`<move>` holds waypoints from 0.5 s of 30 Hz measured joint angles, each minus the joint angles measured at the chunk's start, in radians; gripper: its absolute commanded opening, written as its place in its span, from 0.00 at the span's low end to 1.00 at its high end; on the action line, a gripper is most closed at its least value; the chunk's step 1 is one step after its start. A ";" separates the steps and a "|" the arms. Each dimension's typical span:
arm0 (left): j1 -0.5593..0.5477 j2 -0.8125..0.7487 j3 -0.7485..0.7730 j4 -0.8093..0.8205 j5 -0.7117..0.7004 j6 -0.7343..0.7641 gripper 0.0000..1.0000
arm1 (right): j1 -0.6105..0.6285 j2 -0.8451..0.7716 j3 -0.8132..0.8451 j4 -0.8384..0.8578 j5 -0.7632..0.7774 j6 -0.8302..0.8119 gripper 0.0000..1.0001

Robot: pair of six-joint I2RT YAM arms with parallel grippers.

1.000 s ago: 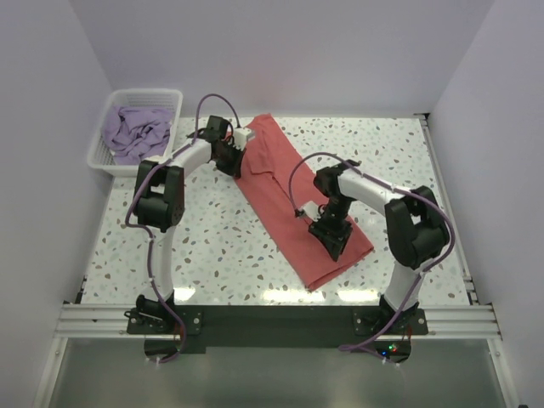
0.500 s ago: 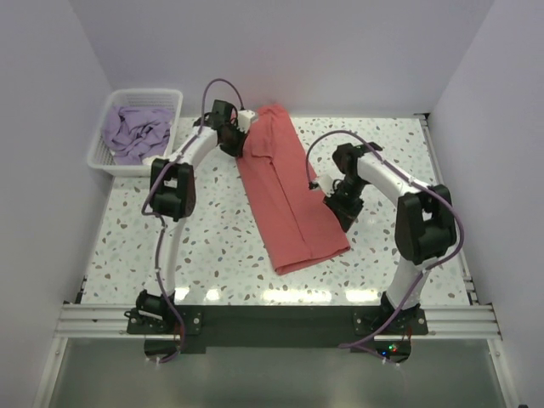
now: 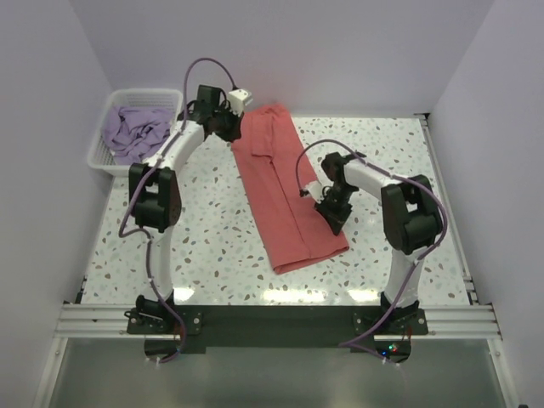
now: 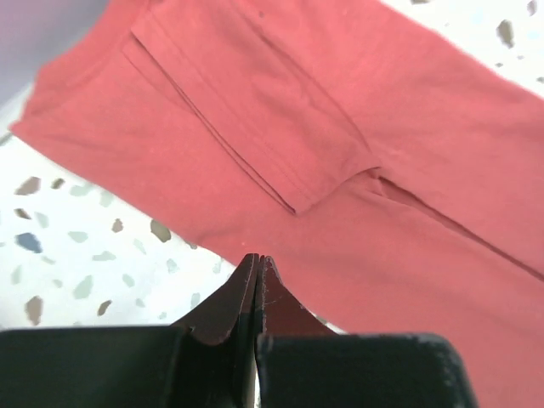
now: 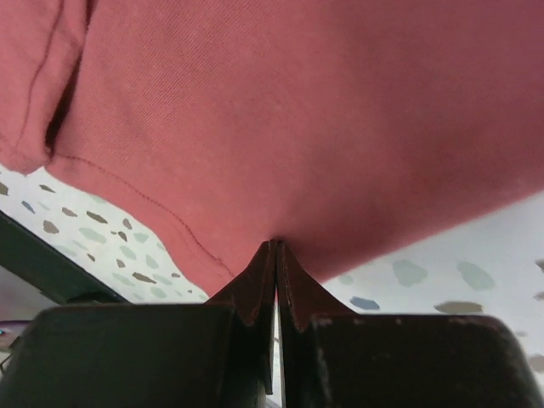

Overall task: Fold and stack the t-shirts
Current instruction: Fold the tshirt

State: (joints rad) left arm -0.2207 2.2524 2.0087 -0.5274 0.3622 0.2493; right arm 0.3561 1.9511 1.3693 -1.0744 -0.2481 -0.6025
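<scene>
The coral-red t-shirt's strip (image 3: 279, 202) is slanted toward my right gripper's side, so both my grippers should turn it straight before they take its near end (image 3: 309, 260) to fold.
The coral-red t-shirt (image 3: 285, 195) lies folded into a long strip on the table, running from the back to the near right. It fills the left wrist view (image 4: 357, 119) and the right wrist view (image 5: 297, 110). My left gripper (image 3: 228, 129) is shut and empty, its tips (image 4: 257, 257) raised above the shirt's back left corner. My right gripper (image 3: 334, 217) is shut on the shirt's right edge, where the cloth puckers at the tips (image 5: 276, 244). The lavender-purple t-shirt (image 3: 134, 132) lies crumpled in the white basket (image 3: 100, 160) at the back left.
The speckled table (image 3: 204, 229) is walled on the left, back and right. The black rail (image 3: 272, 319) with both arm bases runs along the near edge. The right arm's elbow (image 3: 408, 212) stands near the right side.
Both grippers have swung the coral-red shirt from a diagonal to a less slanted one, still running to the near right. The left gripper has moved toward the back wall, and the right one back as well.
</scene>
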 measured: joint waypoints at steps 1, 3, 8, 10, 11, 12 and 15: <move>0.000 -0.040 -0.018 0.003 0.005 -0.005 0.00 | 0.006 0.006 -0.018 0.012 0.003 0.000 0.00; 0.003 -0.090 -0.036 0.006 0.012 -0.012 0.00 | 0.027 0.018 -0.064 0.034 0.012 0.001 0.00; 0.011 -0.158 -0.112 0.003 0.024 -0.034 0.00 | 0.115 -0.021 -0.137 0.029 0.030 0.002 0.00; 0.013 -0.176 -0.177 -0.001 0.026 -0.048 0.00 | 0.169 -0.038 -0.167 0.025 0.030 0.008 0.00; 0.014 -0.184 -0.210 -0.004 0.028 -0.051 0.00 | 0.198 -0.043 -0.179 0.021 0.029 0.012 0.00; 0.015 -0.191 -0.248 -0.013 0.029 -0.055 0.00 | 0.233 -0.048 -0.189 0.018 0.026 0.019 0.00; 0.014 -0.200 -0.351 -0.027 0.035 -0.067 0.00 | 0.345 -0.056 -0.201 0.017 0.000 0.043 0.00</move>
State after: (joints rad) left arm -0.2062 2.0529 1.6573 -0.5549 0.3969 0.1825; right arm 0.7010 1.8950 1.1679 -1.0573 -0.2481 -0.5594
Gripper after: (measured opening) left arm 0.014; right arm 0.008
